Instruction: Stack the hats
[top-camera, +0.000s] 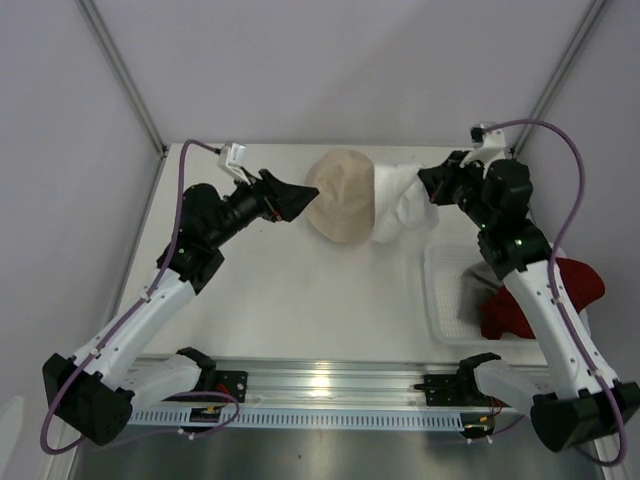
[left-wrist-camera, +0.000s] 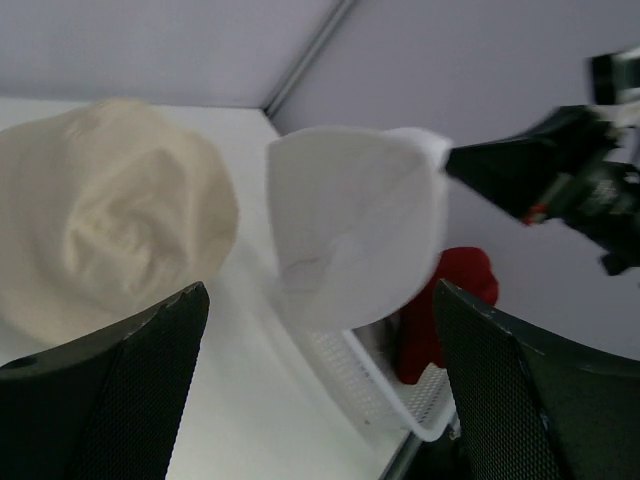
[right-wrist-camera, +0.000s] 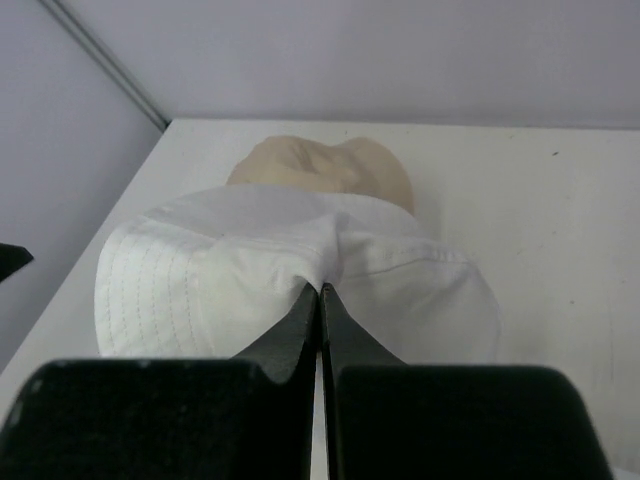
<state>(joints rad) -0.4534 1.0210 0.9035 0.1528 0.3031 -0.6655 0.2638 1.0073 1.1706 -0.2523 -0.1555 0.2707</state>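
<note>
My gripper will spread the white hat (top-camera: 408, 203) over the beige hat, and the white hat's rim will open out round then. The white hat hangs limp and folded (top-camera: 387, 205) from my right gripper now.
A beige bucket hat (top-camera: 340, 195) lies crown up at the back middle of the table; it also shows in the left wrist view (left-wrist-camera: 110, 210) and the right wrist view (right-wrist-camera: 330, 165). My right gripper (top-camera: 432, 185) (right-wrist-camera: 321, 288) is shut on the brim of a white hat (top-camera: 400, 205) (right-wrist-camera: 250, 260) (left-wrist-camera: 350, 230), which hangs in the air to the right of the beige hat. My left gripper (top-camera: 300, 195) (left-wrist-camera: 320, 300) is open and empty, just left of the beige hat. A dark red hat (top-camera: 575, 280) (left-wrist-camera: 455, 300) lies at the basket's right side. Grey fabric (top-camera: 472, 297) lies in the basket.
A white plastic mesh basket (top-camera: 440, 300) (left-wrist-camera: 370, 390) stands at the right of the table, under my right arm. Grey walls close the back and both sides. A metal rail runs along the near edge.
</note>
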